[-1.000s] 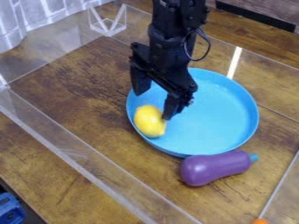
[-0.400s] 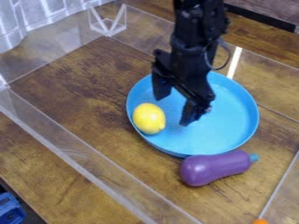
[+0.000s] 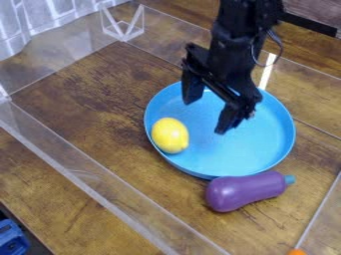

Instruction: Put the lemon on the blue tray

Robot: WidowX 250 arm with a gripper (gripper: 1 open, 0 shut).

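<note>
The robot's open gripper is hanging over the blue tray's empty middle (image 3: pixel 212 125), away from the lemon by the tray's rim, so it should go up, move over the lemon (image 3: pixel 170 134) and pick it up.
The lemon (image 3: pixel 170 134) is a small glossy yellow oval lying inside the blue tray (image 3: pixel 272 147), near its left rim. The tray is a wide round blue dish on the wooden table. My black gripper (image 3: pixel 214 111) hangs over the middle of the tray, pointing almost straight down. Its two fingers stand wide apart, open, with nothing between them. It is up and to the right of the lemon, clear of it.
A purple eggplant (image 3: pixel 245 190) lies on the wood just outside the tray's front rim. Clear acrylic walls (image 3: pixel 80 169) border the table at the left and front. A clear plastic stand (image 3: pixel 123 20) sits at the back left.
The open gripper has moved right and away from the lemon, rising a little. The lemon stays where it lay on the tray.
</note>
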